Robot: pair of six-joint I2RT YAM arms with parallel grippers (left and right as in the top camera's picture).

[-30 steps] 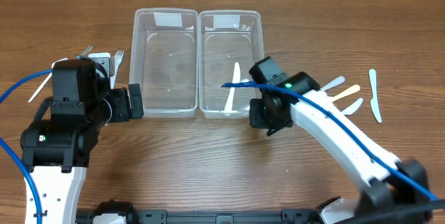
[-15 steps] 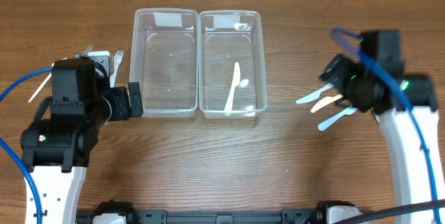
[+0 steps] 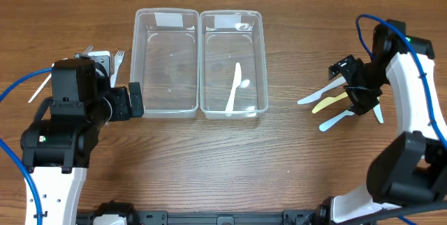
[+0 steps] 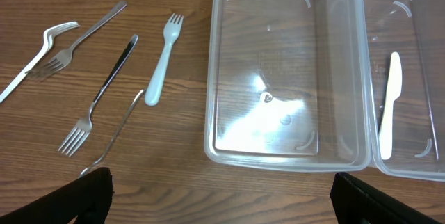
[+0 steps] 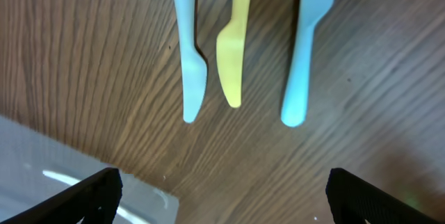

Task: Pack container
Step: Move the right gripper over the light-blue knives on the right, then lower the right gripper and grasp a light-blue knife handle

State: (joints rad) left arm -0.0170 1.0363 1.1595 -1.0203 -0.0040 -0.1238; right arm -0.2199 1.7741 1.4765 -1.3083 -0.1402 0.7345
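My right gripper should go down now until its open fingers are on both sides of the blue knife's handle [image 3: 328, 124], which lies clear of the yellow knife [image 3: 322, 105] and points between them.
Two clear plastic containers stand side by side. The left container [image 3: 165, 64] [image 4: 278, 78] is empty. In the right container [image 3: 246, 43] lies a white plastic knife [image 3: 233, 89] [image 4: 389, 106]. My right gripper [image 3: 353, 86] [image 5: 222, 196] hangs open, holding nothing, over three plastic knives at the right: pale blue [image 3: 311, 98] [image 5: 188, 43], yellow [image 3: 327, 103] [image 5: 233, 43] and blue [image 3: 334, 119] [image 5: 306, 50]. My left gripper [image 3: 136, 100] [image 4: 222, 196] stands open and empty at the left container's near left corner.
Left of the containers lie a pale plastic fork [image 4: 161, 60] [image 3: 119, 61] and several metal forks [image 4: 101, 95]. Another white knife [image 3: 378, 112] lies partly under my right arm. A corner of the right container [image 5: 55, 182] shows in the right wrist view.
My right arm has swung from the right container's front corner out to the knives on the right, and its jaws have opened wide. The white knife stays in the container. The left arm is still.
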